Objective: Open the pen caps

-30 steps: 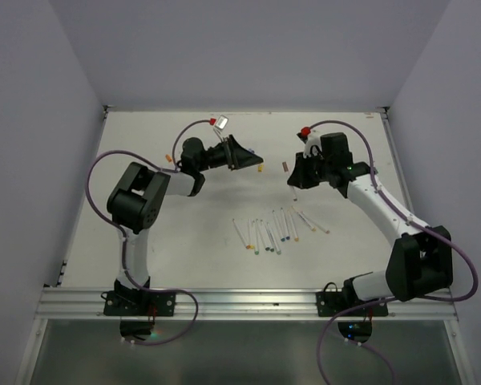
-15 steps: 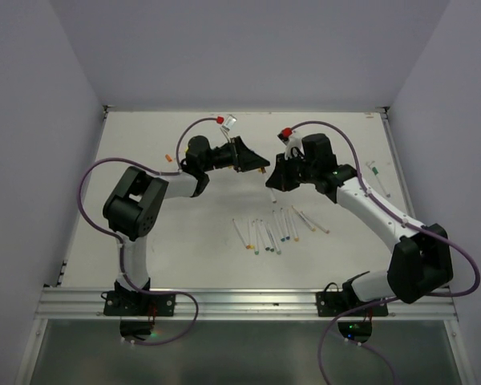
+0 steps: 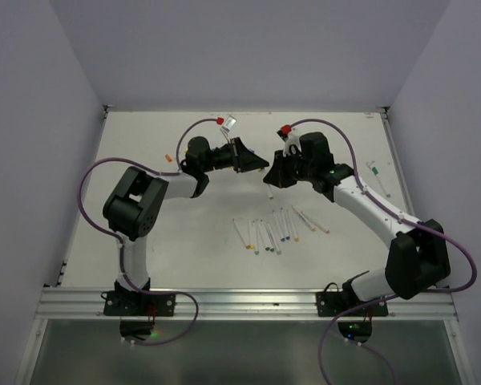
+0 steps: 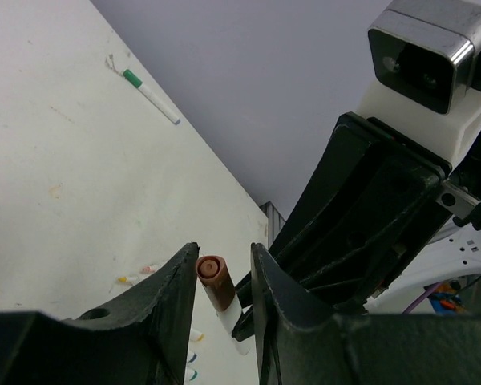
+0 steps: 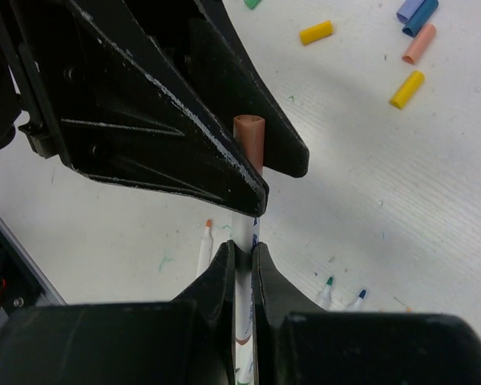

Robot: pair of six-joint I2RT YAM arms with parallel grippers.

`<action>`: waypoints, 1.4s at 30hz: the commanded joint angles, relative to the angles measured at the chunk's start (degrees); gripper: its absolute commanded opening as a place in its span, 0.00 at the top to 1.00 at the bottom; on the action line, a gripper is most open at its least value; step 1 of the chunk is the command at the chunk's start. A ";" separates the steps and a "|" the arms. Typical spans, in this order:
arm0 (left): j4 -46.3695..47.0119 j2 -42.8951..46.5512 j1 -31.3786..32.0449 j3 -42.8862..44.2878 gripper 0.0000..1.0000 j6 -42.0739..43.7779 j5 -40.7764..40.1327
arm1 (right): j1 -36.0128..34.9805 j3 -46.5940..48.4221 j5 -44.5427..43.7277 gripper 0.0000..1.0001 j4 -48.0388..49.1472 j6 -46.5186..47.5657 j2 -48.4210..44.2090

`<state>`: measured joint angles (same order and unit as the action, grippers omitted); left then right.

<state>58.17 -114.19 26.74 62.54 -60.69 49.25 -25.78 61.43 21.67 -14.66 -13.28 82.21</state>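
My left gripper's closing fingers are around the brown cap (image 4: 216, 279), which sits slanted and off-centre between them. Next, the fingers should close the rest of the way to grip the cap.
My right gripper (image 5: 243, 250) is shut on the white barrel of a pen (image 5: 245, 228) and holds it in the air above the table. The pen's brown cap (image 5: 249, 140) points into my left gripper (image 4: 224, 249). The left gripper is open, its jaws standing either side of the brown cap (image 4: 212, 281), with a gap on one side. In the top view the two grippers meet mid-table, left (image 3: 260, 165) and right (image 3: 271, 181). Several white pens (image 3: 276, 228) lie in a row on the table nearer the arms.
Loose caps lie on the table: yellow (image 5: 316, 32), peach (image 5: 419, 44), yellow (image 5: 406, 88) and blue (image 5: 417, 12). A pen with a green cap (image 4: 148, 88) lies apart by the right edge (image 3: 374, 170). A small orange cap (image 3: 168, 158) lies at the left.
My right gripper has carried the pen leftward to the left gripper, which has barely moved. The brown cap now sits between the left jaws.
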 commanded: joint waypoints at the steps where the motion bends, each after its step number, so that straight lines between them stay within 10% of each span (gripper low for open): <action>1: 3.26 1.52 -0.11 -0.76 0.64 -1.01 0.93 | -0.24 1.76 -1.55 1.00 4.37 -1.93 0.49; 9: 3.97 2.48 -0.20 -0.49 1.00 -1.45 0.84 | -0.85 1.86 -1.02 1.00 3.49 -1.31 1.11; 16: 7.56 2.92 -0.11 -1.54 1.00 -3.64 -0.04 | -1.55 -1.57 -1.55 0.49 6.83 -1.05 -0.21; 20: 10.47 2.40 -0.11 -1.99 1.00 -6.28 0.40 | -1.99 -0.96 -2.86 0.63 7.98 -1.40 0.49; 23: 10.30 2.40 -0.11 -1.99 1.00 -6.37 0.40 | -1.99 -0.78 -2.95 1.00 8.85 -1.75 0.67; 25: 9.86 2.13 -0.11 -1.64 1.00 -6.72 0.49 | -1.99 -0.87 -2.51 1.00 9.12 -1.84 0.67; 29: 9.94 2.04 -0.11 -1.99 0.61 -7.34 -0.30 | -2.17 -0.87 -3.04 1.00 8.15 -1.75 0.40; 32: 9.42 2.31 -0.20 -2.16 0.50 -7.25 -0.82 | -2.26 -1.48 -3.13 1.00 8.15 -1.66 -0.21; 42: 8.98 3.36 -0.73 -2.69 0.63 -6.55 -1.26 | -2.17 -2.37 -3.56 1.00 6.31 -0.61 -0.92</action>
<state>64.69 -114.08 26.50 60.14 -67.53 48.40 -27.77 59.29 19.38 -8.91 -14.50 83.18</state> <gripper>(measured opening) 0.389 0.135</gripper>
